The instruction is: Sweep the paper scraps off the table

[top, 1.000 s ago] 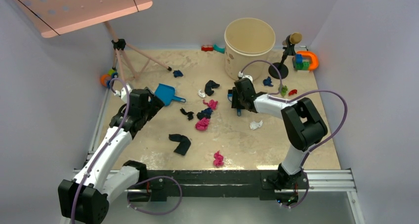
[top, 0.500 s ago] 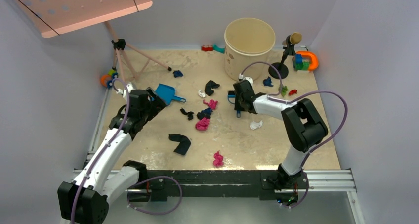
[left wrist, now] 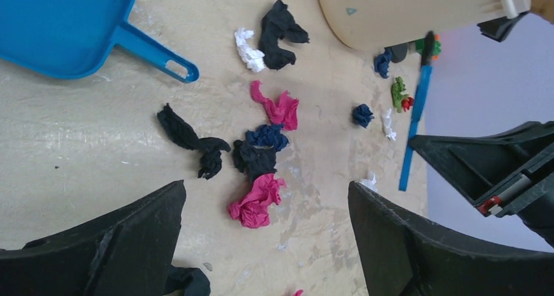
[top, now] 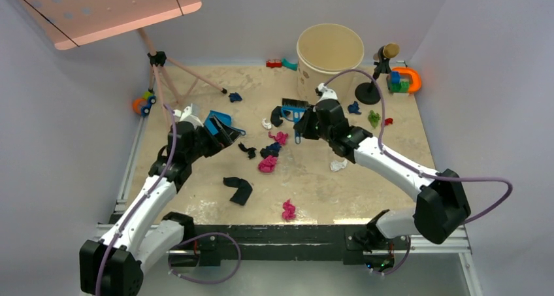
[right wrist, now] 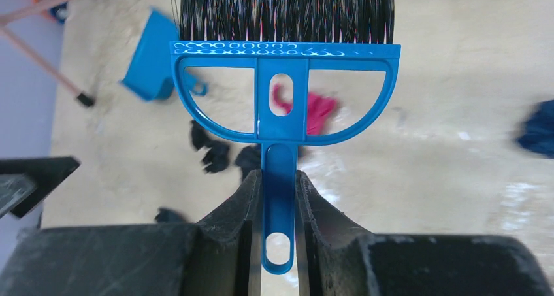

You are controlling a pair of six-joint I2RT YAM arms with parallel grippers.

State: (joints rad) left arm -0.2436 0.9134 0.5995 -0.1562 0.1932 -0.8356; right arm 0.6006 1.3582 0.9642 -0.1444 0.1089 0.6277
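Note:
I can see the blue brush's handle end [top: 298, 138] free past my right gripper's fingers, so I keep moving my open left gripper toward that end and close it there.
Paper scraps lie across the middle of the table [top: 392, 198]: pink wads [top: 267, 164] [top: 288, 210], a black one [top: 239, 189], a white one [top: 338, 164]. My right gripper [top: 306, 123] [right wrist: 279, 178] is shut on the handle of the blue brush [right wrist: 282, 67], held above the table with its black bristles pointing away. My left gripper [top: 222, 131] [left wrist: 264, 191] hangs open and empty beside the blue dustpan [top: 215, 119] [left wrist: 59, 21]. In the left wrist view a pink scrap [left wrist: 255, 201], a black scrap [left wrist: 193, 139] and a dark blue scrap [left wrist: 266, 136] lie below its fingers.
A beige bucket [top: 330, 51] stands at the back. A pink music stand's tripod [top: 173, 80] is at the back left, with a toy [top: 140, 103] by the edge. A black stand [top: 375, 80] and colourful toys [top: 404, 80] are at the back right.
My right gripper has closed on the brush and lifted it off the table, swinging left. My left gripper has moved right, still beside the dustpan.

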